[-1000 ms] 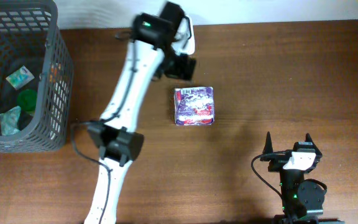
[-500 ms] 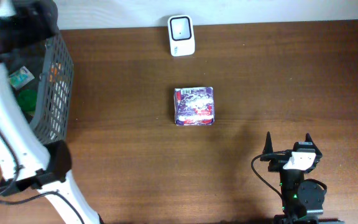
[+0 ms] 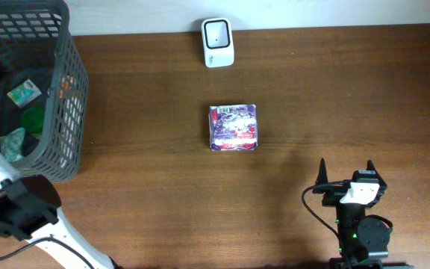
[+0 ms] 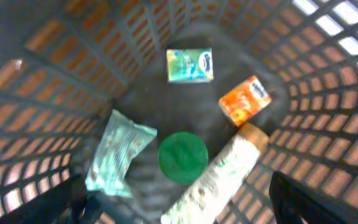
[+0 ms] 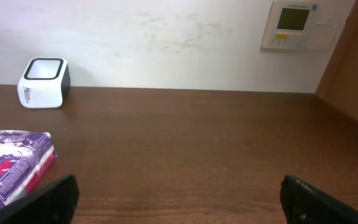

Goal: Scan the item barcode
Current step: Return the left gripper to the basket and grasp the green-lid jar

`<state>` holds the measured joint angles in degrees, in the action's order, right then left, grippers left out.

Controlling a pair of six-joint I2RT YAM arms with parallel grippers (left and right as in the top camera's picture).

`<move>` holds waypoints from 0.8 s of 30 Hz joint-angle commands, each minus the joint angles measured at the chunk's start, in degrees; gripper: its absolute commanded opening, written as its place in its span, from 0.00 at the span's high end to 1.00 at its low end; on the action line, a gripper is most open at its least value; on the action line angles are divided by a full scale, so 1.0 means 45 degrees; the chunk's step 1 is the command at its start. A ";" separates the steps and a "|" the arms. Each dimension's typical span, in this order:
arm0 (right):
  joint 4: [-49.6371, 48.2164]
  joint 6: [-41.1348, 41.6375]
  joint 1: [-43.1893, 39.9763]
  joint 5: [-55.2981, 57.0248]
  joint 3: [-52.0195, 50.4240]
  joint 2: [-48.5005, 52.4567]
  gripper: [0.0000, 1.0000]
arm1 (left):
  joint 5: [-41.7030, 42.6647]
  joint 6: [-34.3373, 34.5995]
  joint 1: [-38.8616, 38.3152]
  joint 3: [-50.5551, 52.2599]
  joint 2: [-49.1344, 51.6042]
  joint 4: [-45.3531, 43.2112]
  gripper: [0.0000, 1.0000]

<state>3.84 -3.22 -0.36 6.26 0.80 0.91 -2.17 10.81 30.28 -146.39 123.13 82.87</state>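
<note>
The green lid [image 4: 183, 157] is facing up, centred ahead of my left gripper's open fingers. I should go on lowering them until they are on both sides of the lid's rim [image 3: 33, 119] before I close them.
A purple packet [image 3: 234, 127] lies flat mid-table, also at the left edge of the right wrist view [image 5: 11, 165]. The white scanner [image 3: 218, 42] stands at the table's far edge, seen as well from the right wrist [image 5: 43, 82]. My left gripper [image 4: 180, 198] hangs open inside the grey basket [image 3: 69, 97], above a green lid [image 4: 183, 155], a white-green tube [image 4: 219, 180] and a pale pouch [image 4: 117, 152]; nothing is between its fingers. My right gripper [image 3: 346, 173] rests open near the front right, empty, well apart from the packet.
The basket [image 4: 328, 93] also holds a green-blue pack [image 4: 190, 65] and an orange packet [image 4: 245, 99]. My left arm [image 3: 13, 209] rises along the table's left front edge. A wall panel [image 5: 294, 23] hangs behind the table.
My left arm swung from beside the scanner leftward to over the basket, gripper empty. The purple packet and the right arm have not moved.
</note>
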 commanded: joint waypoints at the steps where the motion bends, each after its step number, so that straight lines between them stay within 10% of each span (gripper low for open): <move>1: 0.0049 0.0010 -0.0092 -0.0015 -0.0107 -0.0058 0.02 | -0.0311 0.0306 -0.0029 0.1933 -0.0053 -0.1093 0.09; 24: 0.0049 0.0010 -0.0092 -0.0015 -0.0102 -0.0058 0.02 | -0.0544 0.1166 -0.0505 0.7771 -0.0029 -0.5032 0.02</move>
<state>3.84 -3.22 -0.36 6.28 0.80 0.91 -3.68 15.55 28.58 -114.67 123.26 62.00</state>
